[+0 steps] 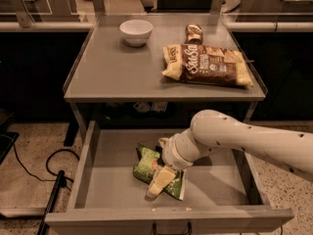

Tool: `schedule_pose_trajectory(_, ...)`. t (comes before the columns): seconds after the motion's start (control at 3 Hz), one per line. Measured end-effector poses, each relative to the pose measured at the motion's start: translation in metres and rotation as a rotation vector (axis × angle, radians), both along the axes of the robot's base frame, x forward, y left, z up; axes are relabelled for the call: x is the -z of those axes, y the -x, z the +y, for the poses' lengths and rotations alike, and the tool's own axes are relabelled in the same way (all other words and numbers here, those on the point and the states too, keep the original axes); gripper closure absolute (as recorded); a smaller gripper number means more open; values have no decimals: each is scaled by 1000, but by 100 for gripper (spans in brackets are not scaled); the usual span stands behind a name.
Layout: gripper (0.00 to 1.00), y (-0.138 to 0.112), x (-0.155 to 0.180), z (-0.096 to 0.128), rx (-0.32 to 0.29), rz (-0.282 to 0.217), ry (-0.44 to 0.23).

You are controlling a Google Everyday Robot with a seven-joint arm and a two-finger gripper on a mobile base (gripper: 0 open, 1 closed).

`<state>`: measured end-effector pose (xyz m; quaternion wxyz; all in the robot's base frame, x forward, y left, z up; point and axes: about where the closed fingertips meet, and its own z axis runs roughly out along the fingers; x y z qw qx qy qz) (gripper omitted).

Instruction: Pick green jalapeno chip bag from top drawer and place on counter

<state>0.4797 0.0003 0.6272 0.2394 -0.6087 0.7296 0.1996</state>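
I expect the drawer to be empty under the low-lying green jalapeno chip bag (147,164) when I lift the bag, because the drawer's clear grey bottom (114,179) is all around it.
The green jalapeno chip bag (146,164) lies crumpled on the floor of the open top drawer (107,180), left of centre. My gripper (159,182) reaches down into the drawer from the right on its white arm and sits right over the bag's right side, its pale fingertips (161,179) resting on or just above the foil. The counter (112,72) is the grey tabletop above the drawer.
On the counter stand a white bowl (136,31) at the back left, a large brown-and-yellow chip bag (210,65) at the right, and a small brown can (194,33) behind it. A black cable (44,170) lies on the floor to the left.
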Motion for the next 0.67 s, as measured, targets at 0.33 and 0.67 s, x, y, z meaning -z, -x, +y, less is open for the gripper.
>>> schedule_pose_trajectory(0.33,0,-15,5,-3,2,-14,2)
schedule_pose_trajectory(0.67,0,-10,22,-5,20,25,-5)
